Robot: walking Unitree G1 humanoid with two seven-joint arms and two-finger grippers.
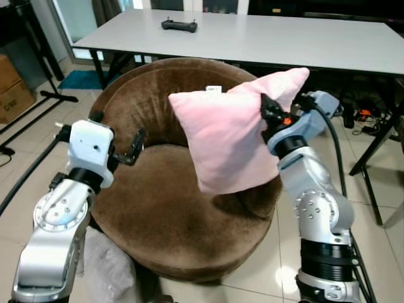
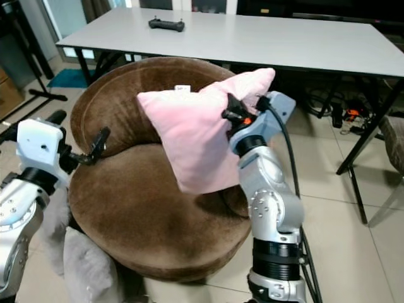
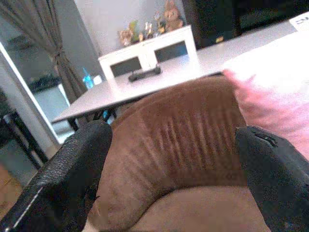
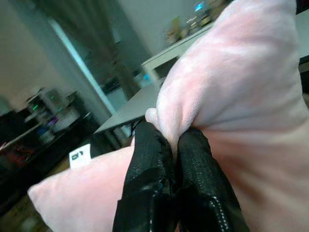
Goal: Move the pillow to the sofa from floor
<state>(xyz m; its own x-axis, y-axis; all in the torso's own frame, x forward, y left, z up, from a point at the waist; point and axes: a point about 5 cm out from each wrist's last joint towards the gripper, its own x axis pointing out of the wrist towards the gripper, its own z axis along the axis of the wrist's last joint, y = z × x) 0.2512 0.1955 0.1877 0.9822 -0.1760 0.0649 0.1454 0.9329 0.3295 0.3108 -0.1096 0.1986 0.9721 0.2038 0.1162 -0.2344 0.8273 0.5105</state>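
The pink pillow has deep creases at my right gripper (image 1: 257, 101), so its plump edge (image 1: 203, 96) will squeeze into a narrow fold when my left gripper closes.
A pink pillow (image 1: 230, 129) hangs in the air over the seat of the round brown sofa chair (image 1: 158, 208). My right gripper (image 1: 268, 113) is shut on the pillow's right edge, pinching a fold of its fabric (image 4: 169, 121) between the black fingers (image 4: 145, 179). The pillow's white tag (image 1: 214, 89) points toward the chair's backrest. My left gripper (image 1: 134, 148) is open at the chair's left rim, with nothing between its fingers (image 3: 72, 169), and it faces the backrest (image 3: 193, 135).
A long white table (image 1: 271, 38) stands behind the chair with a black controller (image 1: 179, 25) on it. A grey cushion (image 1: 110, 268) lies on the floor by the chair's front left. Cables and table legs (image 1: 369, 145) are on the right, cardboard boxes (image 1: 12, 88) at far left.
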